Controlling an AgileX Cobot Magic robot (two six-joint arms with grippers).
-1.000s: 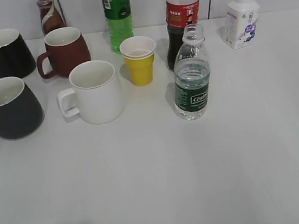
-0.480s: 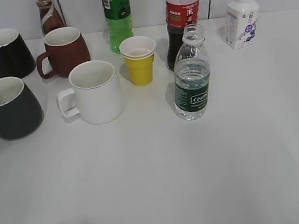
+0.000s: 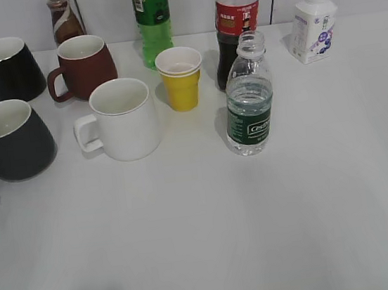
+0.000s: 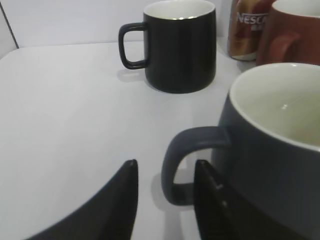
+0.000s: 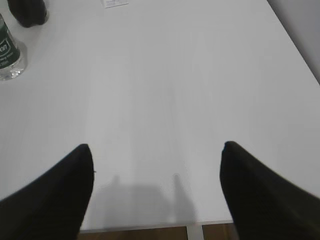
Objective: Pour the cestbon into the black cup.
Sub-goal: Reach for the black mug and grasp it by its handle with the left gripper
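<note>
The cestbon (image 3: 248,101) shows water above its dark green label and its neck (image 3: 250,43) is open, so a clear stream will pour out when the robot tips the cestbon.
The cestbon (image 3: 248,104), a small clear bottle with a dark green label and no cap, stands upright right of centre. Its base also shows in the right wrist view (image 5: 7,56). The black cup (image 3: 12,142), charcoal with a white inside, stands at the left. In the left wrist view the black cup (image 4: 272,165) is close on the right. My left gripper (image 4: 165,168) is open, with the cup's handle (image 4: 176,160) just ahead between the fingertips, not gripped. My right gripper (image 5: 156,149) is open and empty over bare table near the front edge, far from the bottle.
A white mug (image 3: 123,118), a yellow paper cup (image 3: 181,78), a brown-red mug (image 3: 84,65) and a glossy black mug (image 3: 6,69) stand around the black cup. A green soda bottle (image 3: 153,19), a cola bottle (image 3: 235,19), a coffee bottle (image 3: 64,18) and a white bottle (image 3: 314,24) line the back.
At the left edge of the exterior view a shadow has crept up toward the black cup, and a dark sliver has come in there. The bottle and cups have not moved.
</note>
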